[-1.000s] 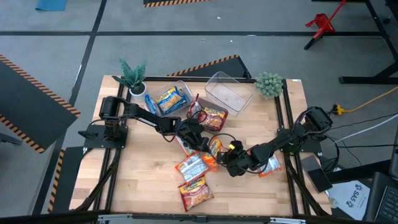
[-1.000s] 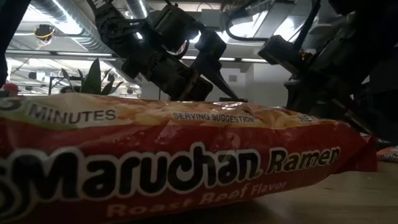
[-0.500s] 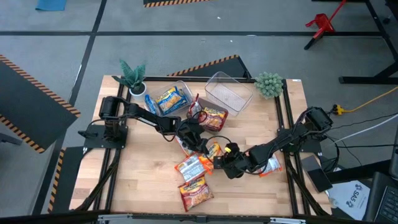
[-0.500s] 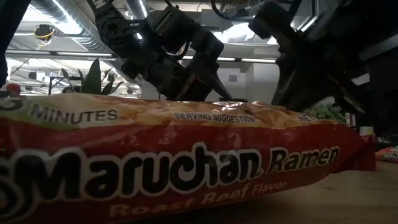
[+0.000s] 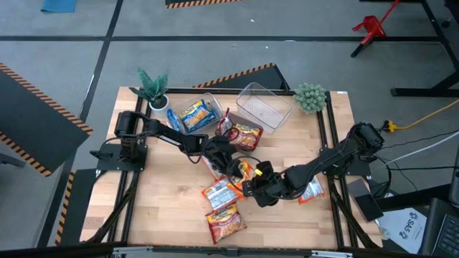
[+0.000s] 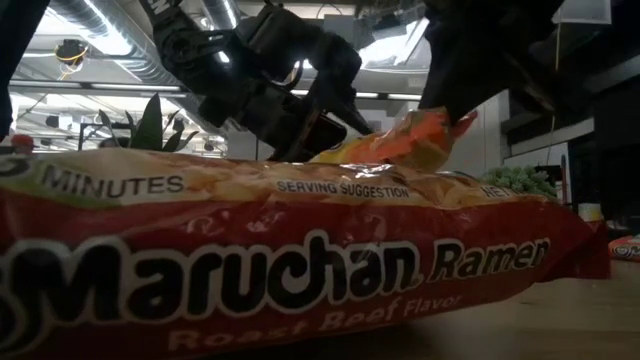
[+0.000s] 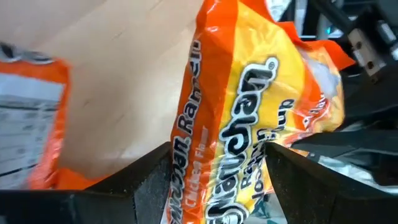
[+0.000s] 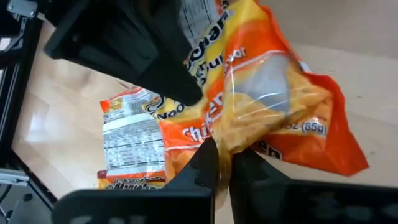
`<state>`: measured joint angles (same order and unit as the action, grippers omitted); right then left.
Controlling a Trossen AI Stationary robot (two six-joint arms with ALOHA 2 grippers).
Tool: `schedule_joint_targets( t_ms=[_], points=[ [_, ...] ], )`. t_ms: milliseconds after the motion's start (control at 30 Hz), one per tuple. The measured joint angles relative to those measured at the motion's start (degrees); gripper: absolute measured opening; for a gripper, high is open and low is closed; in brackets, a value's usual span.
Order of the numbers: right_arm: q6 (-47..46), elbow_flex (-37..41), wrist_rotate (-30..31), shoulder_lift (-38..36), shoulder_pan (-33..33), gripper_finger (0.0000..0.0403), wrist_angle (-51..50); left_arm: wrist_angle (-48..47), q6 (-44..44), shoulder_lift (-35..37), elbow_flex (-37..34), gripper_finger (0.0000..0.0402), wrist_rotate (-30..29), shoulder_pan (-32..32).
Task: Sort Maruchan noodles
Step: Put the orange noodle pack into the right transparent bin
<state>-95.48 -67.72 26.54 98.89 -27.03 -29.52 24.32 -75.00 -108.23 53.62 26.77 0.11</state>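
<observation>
I go on moving my left gripper along the orange-yellow packet (image 6: 410,142) until its fingers close. The packet's loose end (image 7: 214,196) fills the gap between those fingers while my right gripper pinches the packet's wrapper.
An orange-yellow Maruchan noodle packet (image 5: 246,172) hangs above the table's middle between both grippers. In the low view this packet (image 6: 400,140) shows above the red packet in front. My left gripper (image 5: 233,165) comes from the left, and the packet (image 7: 236,112) fills the gap between its two fingers. My right gripper (image 5: 252,185) comes from the right and is shut on the same packet (image 8: 267,93). Other Maruchan noodles lie flat on the table: an orange one, back side up (image 5: 221,192), a red one (image 5: 226,222) and one beside the right arm (image 5: 312,192). My left gripper has the orange packet between its two fingers (image 7: 149,183), which lie against its two long sides near one end (image 7: 205,193). The fingers come slanting down from the table's left, along the packet. The packet is clear of the table. My right gripper pinches a bunched bit of the wrapper at the packet's side (image 8: 231,144) between its two shut fingers (image 8: 205,158). It comes slanting down from the right. That end (image 6: 440,125) is raised, and the packet tilts down toward the left gripper.
At the far side stand a bin holding a blue-yellow packet (image 5: 197,115) and a clear bin (image 5: 264,106), with a red packet (image 5: 247,135) between them. Small plants stand at the far left (image 5: 153,89) and far right (image 5: 310,97) corners.
My right gripper has risen and gone toward the table's left, rolling as it went, still shut. The orange packet's end in it has come up, so the packet now shows tilted above the red packet in the low view. My left gripper has stayed in place.
</observation>
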Motion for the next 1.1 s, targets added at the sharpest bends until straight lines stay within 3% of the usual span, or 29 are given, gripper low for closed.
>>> schedule_joint_targets(
  t_ms=[167, 467, 633, 867, 1100],
  points=[
    [-0.02, -0.07, 1.42, -0.01, 0.14, 0.0002, -0.02, 6.14, -1.57, 0.04, 0.05, 0.0247, 0.12, -0.57],
    [-0.02, -0.09, 1.27, -0.02, 0.02, 0.0015, -0.09, 9.17, -5.64, -0.04, 0.05, 0.0247, 2.75, -2.46],
    [0.20, -0.09, 1.34, 0.00, 0.11, 0.0063, -0.37, 9.48, -5.71, -0.02, 0.07, 0.0242, 2.53, -2.81],
    [2.58, -0.04, -0.81, -0.11, 0.09, 0.0152, -0.29, 8.82, -5.90, -0.02, 0.12, 0.0190, 2.54, -2.81],
    [7.32, 0.00, -3.94, -2.23, -1.05, 0.0198, -3.65, 8.30, -5.62, 0.09, 0.16, 0.0160, 3.16, -2.40]
  ],
)
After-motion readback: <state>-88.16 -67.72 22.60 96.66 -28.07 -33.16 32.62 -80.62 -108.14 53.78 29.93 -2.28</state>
